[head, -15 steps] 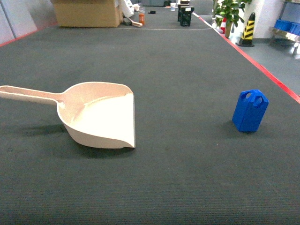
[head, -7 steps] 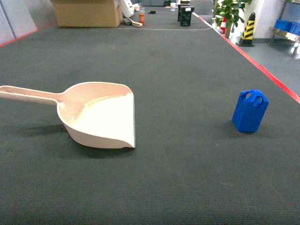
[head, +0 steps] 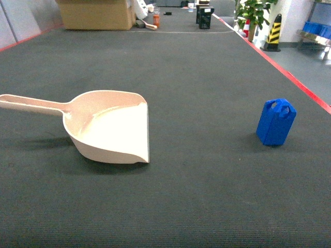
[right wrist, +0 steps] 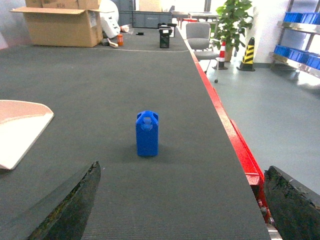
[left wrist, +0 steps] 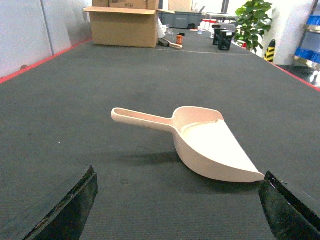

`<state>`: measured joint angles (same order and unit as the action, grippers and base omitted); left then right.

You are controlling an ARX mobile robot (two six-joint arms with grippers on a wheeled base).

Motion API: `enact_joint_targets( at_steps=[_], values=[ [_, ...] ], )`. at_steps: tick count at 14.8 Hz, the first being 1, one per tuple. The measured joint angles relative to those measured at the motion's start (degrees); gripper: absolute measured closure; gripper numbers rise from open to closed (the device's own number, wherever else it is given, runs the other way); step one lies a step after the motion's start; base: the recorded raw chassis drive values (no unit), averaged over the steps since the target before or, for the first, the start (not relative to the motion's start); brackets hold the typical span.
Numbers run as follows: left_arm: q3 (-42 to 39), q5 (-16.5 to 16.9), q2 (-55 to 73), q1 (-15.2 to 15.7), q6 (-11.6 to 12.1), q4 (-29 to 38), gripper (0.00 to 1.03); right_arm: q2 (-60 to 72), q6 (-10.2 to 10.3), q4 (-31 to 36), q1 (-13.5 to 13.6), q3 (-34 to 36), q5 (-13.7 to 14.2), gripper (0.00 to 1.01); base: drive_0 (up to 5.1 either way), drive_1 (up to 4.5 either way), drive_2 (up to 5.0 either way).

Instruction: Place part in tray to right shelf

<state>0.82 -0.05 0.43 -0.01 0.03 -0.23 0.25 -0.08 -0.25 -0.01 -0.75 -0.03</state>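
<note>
The part (head: 276,122) should stay upright inside the tray's deep hollow (head: 115,126) when the robot carries the tray by its handle, because the hollow has a raised side.
The tray (head: 111,129), a cream dustpan-shaped scoop, lies on the dark mat at the left with its handle pointing left. The part (head: 276,122), a small blue block with a handle hole, stands upright far to the right, well apart from the tray. Neither gripper shows in the head view. My left gripper (left wrist: 180,205) is open and empty, and the tray (left wrist: 205,145) lies just ahead of it. My right gripper (right wrist: 182,200) is also open and empty, with the part (right wrist: 147,133) ahead and slightly left. The tray's lip (right wrist: 20,130) shows at that view's left edge. The right shelf is in view.
A red strip (head: 300,85) marks the mat's right edge, with grey floor beyond it. At the far end stand a cardboard box (head: 95,14), a black crate (head: 205,17), a potted plant (head: 253,13) and a yellow-black cone (head: 273,31). A distant metal rack (right wrist: 300,30) holds blue crates.
</note>
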Motion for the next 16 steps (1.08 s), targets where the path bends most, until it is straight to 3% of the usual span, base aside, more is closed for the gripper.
enact_joint_targets(
  at_steps=[11, 12, 13, 14, 15, 16],
  values=[
    [0.0, 0.0, 0.0, 0.0, 0.0, 0.0, 0.05, 0.0, 0.0, 0.0, 0.0, 0.0, 0.0, 0.03, 0.0, 0.0, 0.0],
    [0.1, -0.6, 0.2, -0.2, 0.1, -0.8, 0.05, 0.0, 0.0, 0.0, 0.0, 0.0, 0.0, 0.03, 0.0, 0.0, 0.0],
    [1.8, -7.8, 5.7, -4.1, 1.4, -3.5, 0.05, 0.0, 0.0, 0.0, 0.0, 0.0, 0.0, 0.03, 0.0, 0.0, 0.0],
    [2.8, -7.4, 13.9, -4.3, 1.3, 2.3, 0.05, 0.0, 0.0, 0.0, 0.0, 0.0, 0.0, 0.03, 0.0, 0.0, 0.0],
    [4.5, -5.4, 22.4, -2.5, -0.9, 8.9, 0.05, 0.0, 0.0, 0.0, 0.0, 0.0, 0.0, 0.03, 0.0, 0.0, 0.0],
    [7.1, -1.9, 31.8, -0.6, -4.9, 16.5, 0.05, 0.0, 0.0, 0.0, 0.0, 0.0, 0.0, 0.03, 0.0, 0.0, 0.0]
  ],
)
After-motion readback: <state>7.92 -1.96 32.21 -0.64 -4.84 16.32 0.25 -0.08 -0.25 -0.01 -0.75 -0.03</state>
